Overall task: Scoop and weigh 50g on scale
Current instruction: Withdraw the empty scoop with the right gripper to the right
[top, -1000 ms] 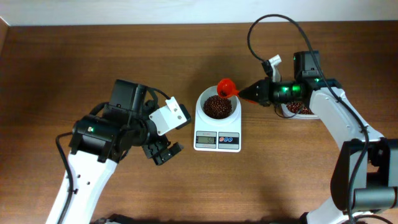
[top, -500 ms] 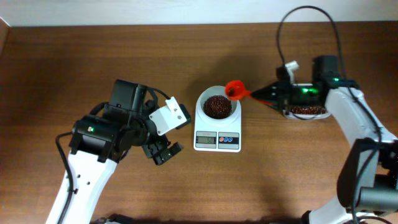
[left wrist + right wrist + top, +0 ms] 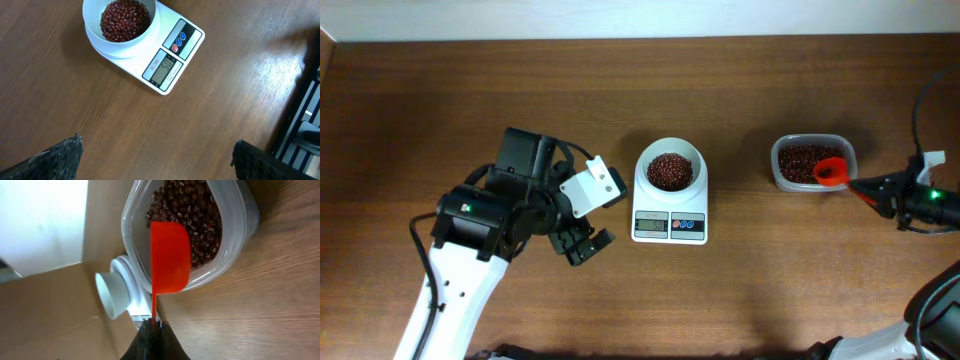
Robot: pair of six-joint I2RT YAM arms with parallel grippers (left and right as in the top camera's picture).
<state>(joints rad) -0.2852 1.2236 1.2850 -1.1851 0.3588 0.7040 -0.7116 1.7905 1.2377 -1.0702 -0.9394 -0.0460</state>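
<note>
The scale's display [image 3: 163,71] already shows 50, so next my right gripper leaves the beans and lays the empty red scoop down in front of the clear tub [image 3: 798,272].
The white scale [image 3: 669,214] stands mid-table, and its round bowl [image 3: 642,170] holds a heap of red beans [image 3: 670,171]. In the left wrist view the scale [image 3: 150,59] lies ahead of my left gripper [image 3: 157,150], which is open and empty; its display reads 50. From overhead, that left gripper [image 3: 580,245] hangs left of the scale. My right gripper [image 3: 872,189] is shut on the handle of a red scoop [image 3: 832,172]. The scoop [image 3: 170,255] hovers over the clear tub's [image 3: 235,210] near edge, with a few beans left in it.
The clear tub [image 3: 786,150] of red beans sits right of the scale. The table's far edge meets a pale wall along the top. A black frame [image 3: 305,115] shows at the right of the left wrist view.
My right gripper has carried the red scoop rightward, from above the scale's bowl to above the bean tub. The left arm has not moved.
</note>
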